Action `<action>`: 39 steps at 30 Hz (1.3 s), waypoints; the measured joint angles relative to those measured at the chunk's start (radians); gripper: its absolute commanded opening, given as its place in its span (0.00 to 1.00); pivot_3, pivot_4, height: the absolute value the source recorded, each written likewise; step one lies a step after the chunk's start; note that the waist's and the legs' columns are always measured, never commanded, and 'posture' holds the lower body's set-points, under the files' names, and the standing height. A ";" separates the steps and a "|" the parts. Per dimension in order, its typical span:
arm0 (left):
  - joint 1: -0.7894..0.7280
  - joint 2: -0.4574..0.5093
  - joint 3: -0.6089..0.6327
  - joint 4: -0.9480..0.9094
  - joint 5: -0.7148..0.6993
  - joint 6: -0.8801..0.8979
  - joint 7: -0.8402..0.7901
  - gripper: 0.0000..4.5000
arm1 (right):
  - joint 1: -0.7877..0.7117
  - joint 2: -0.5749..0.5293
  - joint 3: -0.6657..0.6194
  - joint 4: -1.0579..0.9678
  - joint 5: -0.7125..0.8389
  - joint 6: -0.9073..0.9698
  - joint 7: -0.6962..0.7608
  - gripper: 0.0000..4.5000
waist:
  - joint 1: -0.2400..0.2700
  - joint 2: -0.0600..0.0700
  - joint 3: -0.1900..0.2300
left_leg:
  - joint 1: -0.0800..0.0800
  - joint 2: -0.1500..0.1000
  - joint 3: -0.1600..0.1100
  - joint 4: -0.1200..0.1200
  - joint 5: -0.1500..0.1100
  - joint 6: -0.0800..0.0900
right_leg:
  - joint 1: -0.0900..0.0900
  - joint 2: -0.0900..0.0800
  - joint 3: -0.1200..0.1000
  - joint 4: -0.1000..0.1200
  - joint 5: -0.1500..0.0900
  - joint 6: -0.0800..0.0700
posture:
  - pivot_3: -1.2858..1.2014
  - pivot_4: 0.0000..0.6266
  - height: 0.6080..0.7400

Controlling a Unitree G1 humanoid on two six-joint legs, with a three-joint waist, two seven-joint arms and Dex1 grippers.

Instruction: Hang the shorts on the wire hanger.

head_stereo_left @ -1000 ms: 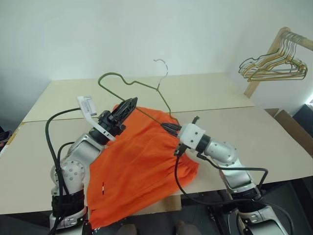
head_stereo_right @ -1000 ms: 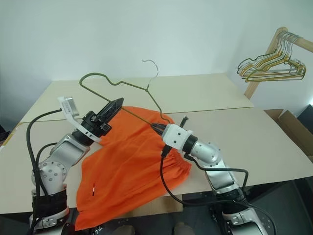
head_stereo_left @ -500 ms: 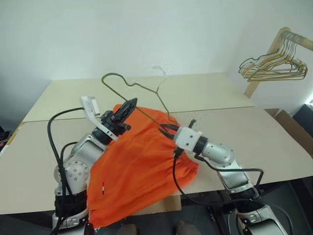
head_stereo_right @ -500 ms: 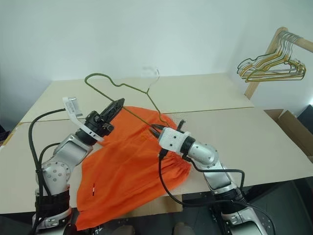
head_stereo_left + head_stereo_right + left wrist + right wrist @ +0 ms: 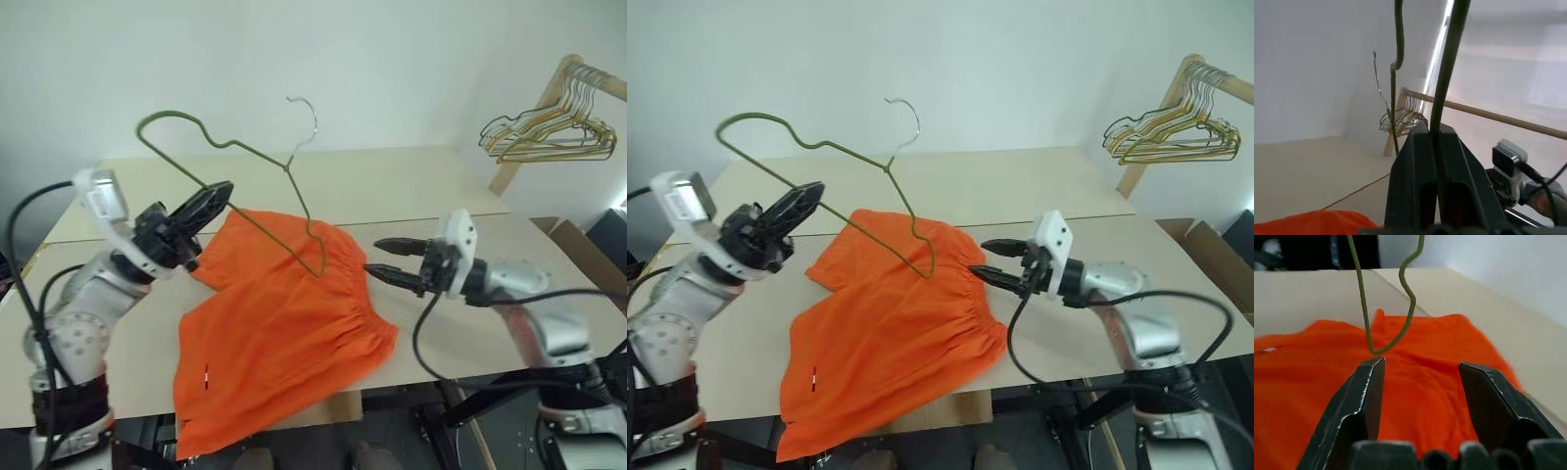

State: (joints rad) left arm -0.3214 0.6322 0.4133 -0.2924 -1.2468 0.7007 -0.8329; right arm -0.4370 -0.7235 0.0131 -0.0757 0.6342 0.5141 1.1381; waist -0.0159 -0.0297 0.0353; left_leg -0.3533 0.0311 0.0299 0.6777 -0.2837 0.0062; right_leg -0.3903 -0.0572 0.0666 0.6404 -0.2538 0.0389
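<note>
I expect the hanger's far end (image 5: 147, 119) to slide stiffly into the shorts' waistband when I push the hanger's near corner, because the olive hanger's long bar (image 5: 265, 231) stays straight in the air.
The orange shorts (image 5: 284, 313) lie flat on the table (image 5: 411, 186), with one leg drooping over the front edge. My left gripper (image 5: 220, 191) is shut on the long bar of the olive wire hanger (image 5: 257, 155) and holds it tilted in the air, hook (image 5: 313, 115) uppermost. The hanger's lower corner (image 5: 1374, 351) hangs close over the gathered waistband; contact is unclear. My right gripper (image 5: 374, 258) stands open just right of the waistband, pointing at it, with nothing between its fingers. In the left wrist view the wire (image 5: 1447, 58) rises from the pinched fingertips (image 5: 1420, 134).
A wooden rack (image 5: 534, 117) at the back right carries a bunch of gold and grey wire hangers (image 5: 549, 137). A cardboard box (image 5: 588, 255) sits beyond the table's right edge. A seam divides the near and far tabletops.
My left gripper has swung up and to the left, lifting the hanger higher. My right gripper has opened, let go at the waistband and drawn away to the right.
</note>
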 measured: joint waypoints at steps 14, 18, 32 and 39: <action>-0.119 0.044 -0.023 0.087 -0.069 0.064 -0.283 0.00 | -0.212 0.036 0.136 0.142 0.137 0.368 0.365 0.64 | 0.002 0.000 0.001 | -0.003 0.000 -0.001 0.000 0.000 0.000 | -0.002 0.000 -0.001 0.000 0.000 0.001 | 0.53 0.00 1.00; -0.128 0.024 -0.039 0.089 -0.036 0.042 -0.292 0.00 | -0.207 0.077 0.132 0.094 0.151 0.395 0.322 0.64 | 0.003 0.000 0.001 | -0.005 0.000 -0.001 0.001 0.000 0.000 | -0.004 0.000 -0.001 0.000 0.000 0.000 | 0.53 0.00 1.00; -0.142 -0.025 -0.046 0.098 -0.003 0.023 -0.305 0.00 | -0.170 0.161 0.115 0.023 0.214 0.478 0.158 0.64 | 0.002 0.000 0.001 | -0.015 0.000 -0.001 0.002 0.000 0.000 | -0.015 0.000 -0.001 0.002 0.000 0.000 | 0.53 0.00 1.00; -0.142 -0.042 -0.046 0.105 0.012 0.017 -0.308 0.00 | -0.170 0.161 0.112 0.023 0.215 0.482 0.147 0.64 | 0.002 0.000 0.001 | -0.015 0.000 -0.001 0.002 0.000 0.000 | -0.015 0.000 -0.001 0.002 0.000 0.000 | 0.53 0.00 1.00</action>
State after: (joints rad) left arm -0.4633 0.5903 0.3673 -0.1871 -1.2345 0.7182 -1.1408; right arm -0.6074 -0.5624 0.1251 -0.0530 0.8490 0.9958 1.2852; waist -0.0142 -0.0299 0.0361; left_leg -0.3684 0.0315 0.0289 0.6799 -0.2837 0.0060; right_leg -0.4049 -0.0569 0.0655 0.6422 -0.2537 0.0390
